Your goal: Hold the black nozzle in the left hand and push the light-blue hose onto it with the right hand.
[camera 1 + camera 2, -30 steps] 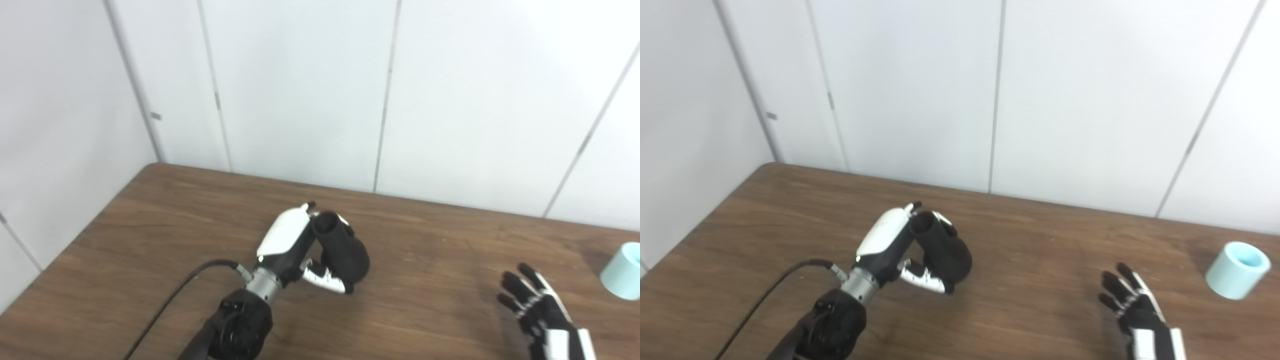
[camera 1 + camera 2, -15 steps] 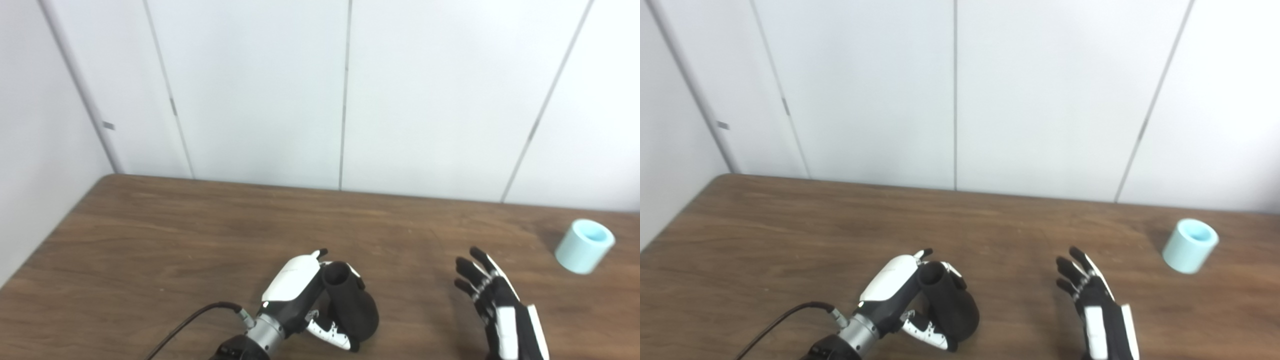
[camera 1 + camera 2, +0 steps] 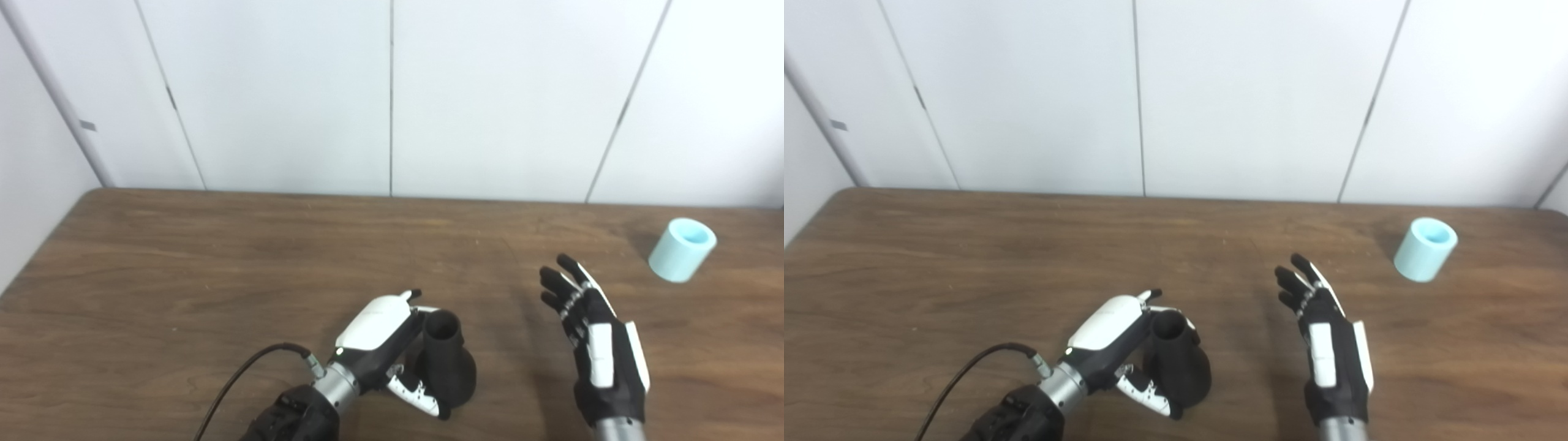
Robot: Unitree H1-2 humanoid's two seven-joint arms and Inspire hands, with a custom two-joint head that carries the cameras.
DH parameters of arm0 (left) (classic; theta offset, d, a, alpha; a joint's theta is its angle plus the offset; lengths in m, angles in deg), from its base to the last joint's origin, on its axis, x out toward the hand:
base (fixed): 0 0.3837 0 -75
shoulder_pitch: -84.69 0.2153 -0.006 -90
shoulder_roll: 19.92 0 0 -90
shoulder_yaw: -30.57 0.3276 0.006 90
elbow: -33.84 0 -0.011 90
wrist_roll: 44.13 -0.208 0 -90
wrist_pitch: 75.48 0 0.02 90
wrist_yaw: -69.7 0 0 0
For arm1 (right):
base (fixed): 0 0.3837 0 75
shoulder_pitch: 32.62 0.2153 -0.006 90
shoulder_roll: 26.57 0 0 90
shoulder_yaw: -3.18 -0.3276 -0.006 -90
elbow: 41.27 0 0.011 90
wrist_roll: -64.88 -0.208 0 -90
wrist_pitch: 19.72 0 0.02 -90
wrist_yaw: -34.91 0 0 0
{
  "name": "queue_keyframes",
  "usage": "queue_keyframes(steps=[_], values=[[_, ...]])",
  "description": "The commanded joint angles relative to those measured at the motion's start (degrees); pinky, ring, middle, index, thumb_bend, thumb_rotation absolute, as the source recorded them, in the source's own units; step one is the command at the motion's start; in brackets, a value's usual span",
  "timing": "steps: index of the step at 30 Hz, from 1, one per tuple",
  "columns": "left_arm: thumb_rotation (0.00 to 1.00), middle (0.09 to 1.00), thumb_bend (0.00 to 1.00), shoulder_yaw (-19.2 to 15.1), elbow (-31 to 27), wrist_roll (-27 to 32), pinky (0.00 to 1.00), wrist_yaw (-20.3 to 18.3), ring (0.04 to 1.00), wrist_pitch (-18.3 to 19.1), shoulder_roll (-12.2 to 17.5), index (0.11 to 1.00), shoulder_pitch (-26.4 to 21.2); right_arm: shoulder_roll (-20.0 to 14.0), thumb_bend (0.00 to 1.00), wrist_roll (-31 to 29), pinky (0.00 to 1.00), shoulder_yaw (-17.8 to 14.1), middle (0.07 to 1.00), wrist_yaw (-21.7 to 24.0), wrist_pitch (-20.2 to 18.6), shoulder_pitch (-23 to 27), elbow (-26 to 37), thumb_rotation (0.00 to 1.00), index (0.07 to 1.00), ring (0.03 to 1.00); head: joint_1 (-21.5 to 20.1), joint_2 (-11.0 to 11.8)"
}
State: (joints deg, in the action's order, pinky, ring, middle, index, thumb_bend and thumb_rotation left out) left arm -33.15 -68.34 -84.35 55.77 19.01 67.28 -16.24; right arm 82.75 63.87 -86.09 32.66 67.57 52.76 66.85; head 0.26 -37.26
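I see that the black nozzle gets wider below its narrow neck [image 3: 443, 339], so the light-blue hose [image 3: 682, 250] will slip over the neck and stop above the nozzle's base when I push.
My left hand [image 3: 383, 343] is shut on the black nozzle [image 3: 446, 367], a flared black piece with its narrow open neck pointing up, held just above the table near the front edge. The light-blue hose [image 3: 682, 249], a short pale cylinder with one open end facing up, lies on the table at the far right. My right hand [image 3: 597, 343] hovers open, fingers spread, between the nozzle and the hose. It touches neither and holds nothing.
The brown wooden table [image 3: 214, 257] runs back to a white panelled wall [image 3: 392, 92]. A black cable [image 3: 245, 380] trails from my left wrist toward the front edge.
The camera has swung right and tilted, shifting the whole picture. My right hand has risen further into view and moved toward the hose. The left hand keeps its grip on the nozzle.
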Motion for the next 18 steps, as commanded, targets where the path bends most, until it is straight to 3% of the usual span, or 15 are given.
queue_keyframes(steps=[1, 8, 12, 15, 18], values=[[0.00, 0.500, 0.52, 0.52, 0.59, -1.39, 1.00, -1.12, 0.674, -0.33, 0.42, 0.476, -1.02, 0.22, 0.58, 0.10, 0.84, -0.03, 0.805, -0.21, 0.49, 0.69, 3.18, 0.94, 0.863, 0.859, -0.10, -0.17], [0.00, 0.506, 0.52, 1.27, 1.16, -3.47, 1.00, -3.55, 0.665, 0.06, 0.80, 0.471, -2.03, -1.00, 0.58, -1.01, 0.80, -1.98, 0.805, -0.24, -2.37, 2.04, 5.67, 0.94, 0.863, 0.858, -0.81, -0.72], [0.00, 0.501, 0.52, 2.04, 1.57, -5.09, 1.00, -5.32, 0.659, 1.17, 0.70, 0.475, -2.58, -4.12, 0.58, -3.01, 0.81, -5.76, 0.808, -0.34, -5.05, 5.07, 7.52, 0.93, 0.865, 0.857, -0.75, -0.31], [0.00, 0.499, 0.52, 2.38, 1.58, -5.30, 1.00, -6.33, 0.659, 2.11, 0.47, 0.476, -2.63, -6.65, 0.59, -3.45, 0.83, -8.26, 0.813, -0.41, -4.56, 7.31, 6.14, 0.92, 0.870, 0.856, -0.65, 0.23], [0.00, 0.479, 0.52, 2.67, 1.58, -5.20, 1.00, -7.10, 0.657, 3.09, 0.11, 0.495, -2.67, -10.59, 0.61, -2.86, 0.81, -11.42, 0.806, -1.22, -5.27, 11.07, 4.49, 0.75, 0.862, 0.841, -0.90, 0.47]])
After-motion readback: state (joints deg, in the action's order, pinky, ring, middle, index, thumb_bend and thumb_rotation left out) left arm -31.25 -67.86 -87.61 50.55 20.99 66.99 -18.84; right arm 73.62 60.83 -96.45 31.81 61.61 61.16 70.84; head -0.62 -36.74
